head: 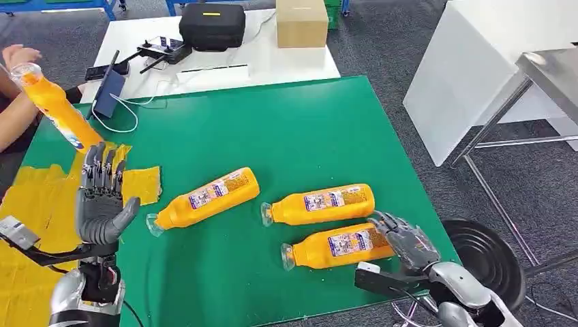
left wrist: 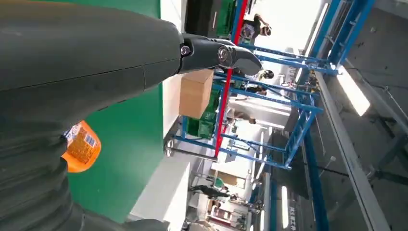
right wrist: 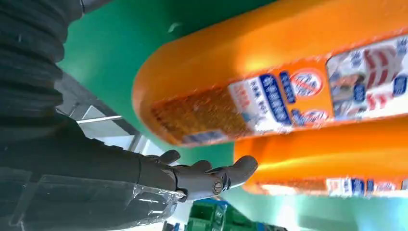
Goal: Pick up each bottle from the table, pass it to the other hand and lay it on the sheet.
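The clear cap [head: 288,257] points away from my hand, so the neck of the nearest bottle [head: 343,246] should stick out toward my left gripper when I carry the bottle by its base.
Three orange bottles lie on the green table [head: 293,129]: one in the middle [head: 208,196], one to its right [head: 320,204], and the nearest one [head: 337,246]. My right hand [head: 403,238] is at the nearest bottle's base with fingers spread, gripping nothing; the right wrist view shows its fingers [right wrist: 207,175] stretched beside that bottle [right wrist: 288,82], with the second bottle [right wrist: 332,159] behind. My left hand [head: 102,197] is raised, empty and with fingers apart, over the yellow sheet [head: 34,197]. At the far left a fourth orange bottle [head: 54,109] stands on the table, near a person's arm.
Behind the green table stands a white table with a black case [head: 213,26], a cardboard box [head: 301,22], a controller [head: 162,49] and a tablet [head: 109,92] with cables. A black round stool [head: 487,255] stands by my right arm, and a metal-legged table [head: 545,75] stands further right.
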You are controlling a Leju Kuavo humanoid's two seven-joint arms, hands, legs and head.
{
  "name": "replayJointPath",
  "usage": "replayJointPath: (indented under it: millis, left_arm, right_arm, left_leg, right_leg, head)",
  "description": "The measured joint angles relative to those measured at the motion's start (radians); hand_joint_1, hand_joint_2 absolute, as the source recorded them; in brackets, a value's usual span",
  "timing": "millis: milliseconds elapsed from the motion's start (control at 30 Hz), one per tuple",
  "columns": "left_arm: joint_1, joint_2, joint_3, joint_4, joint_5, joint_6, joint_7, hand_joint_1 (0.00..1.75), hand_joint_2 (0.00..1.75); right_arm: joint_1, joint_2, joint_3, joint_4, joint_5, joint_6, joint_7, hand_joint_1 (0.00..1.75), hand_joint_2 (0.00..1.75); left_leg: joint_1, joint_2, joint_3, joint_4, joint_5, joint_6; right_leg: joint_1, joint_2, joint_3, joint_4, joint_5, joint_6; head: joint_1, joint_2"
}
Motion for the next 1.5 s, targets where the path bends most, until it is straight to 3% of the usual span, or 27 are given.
replayJointPath:
  millis: [367, 400, 433, 1200, 1267, 1367, 1500]
  left_arm:
    - [-0.018, 0.0, -0.009, 0.018, 0.014, 0.0, 0.011, 0.0, 1.75]
    - [-0.02, 0.0, -0.01, 0.019, 0.014, 0.0, 0.011, 0.0, 1.75]
    - [-0.023, 0.0, -0.01, 0.022, 0.015, 0.0, 0.011, 0.0, 1.75]
    - [-0.035, 0.01, -0.011, 0.04, 0.035, 0.003, 0.021, 0.0, 1.75]
    - [-0.033, 0.016, -0.011, 0.042, 0.042, 0.002, 0.019, 0.0, 1.75]
    - [-0.024, 0.037, 0.009, 0.053, 0.067, -0.029, -0.008, 0.0, 1.75]
    - [-0.005, 0.055, 0.058, 0.064, 0.068, -0.076, -0.032, 0.0, 1.75]
  right_arm:
    - [-0.092, 0.017, 0.08, 0.11, 0.016, 0.039, -0.013, 0.0, 1.75]
    - [-0.095, 0.017, 0.087, 0.117, 0.016, 0.039, -0.015, 1.45, 1.75]
    - [-0.102, 0.017, 0.094, 0.125, 0.015, 0.04, -0.015, 1.75, 1.75]
    - [-0.157, -0.043, 0.172, 0.161, -0.074, 0.066, -0.002, 1.75, 1.75]
    - [-0.169, -0.028, 0.176, 0.171, -0.078, 0.056, -0.003, 1.75, 1.75]
    - [-0.233, 0.058, 0.191, 0.234, -0.103, 0.004, -0.012, 1.75, 1.75]
    - [-0.262, 0.176, 0.183, 0.251, -0.216, -0.123, -0.063, 1.75, 1.75]
  left_leg:
    - [0.0, 0.0, 0.0, 0.0, 0.0, 0.0]
    - [0.0, 0.0, 0.0, 0.0, 0.0, 0.0]
    - [0.0, 0.0, 0.0, 0.0, 0.0, 0.0]
    - [0.0, 0.0, 0.001, 0.0, 0.0, 0.0]
    - [0.001, 0.001, 0.0, 0.0, 0.0, 0.0]
    - [0.002, 0.01, 0.002, 0.0, 0.0, 0.0]
    - [0.002, 0.005, 0.003, 0.0, 0.002, -0.004]
  right_leg:
    - [0.0, 0.0, 0.0, 0.0, 0.0, 0.0]
    - [0.0, 0.0, 0.0, 0.0, 0.0, 0.0]
    - [0.0, 0.0, 0.0, 0.0, 0.0, 0.0]
    - [0.0, 0.0, 0.002, 0.0, 0.0, 0.0]
    - [0.0, 0.0, 0.003, 0.0, 0.0, 0.0]
    - [0.0, 0.006, 0.003, 0.001, 0.0, 0.0]
    - [0.002, 0.004, 0.001, 0.003, 0.0, -0.001]
  head:
    - [0.0, 0.0]
    - [0.0, 0.0]
    - [0.0, 0.0]
    - [0.0, 0.0]
    - [0.0, 0.0]
    - [0.0, 0.0]
    - [0.0, 0.0]
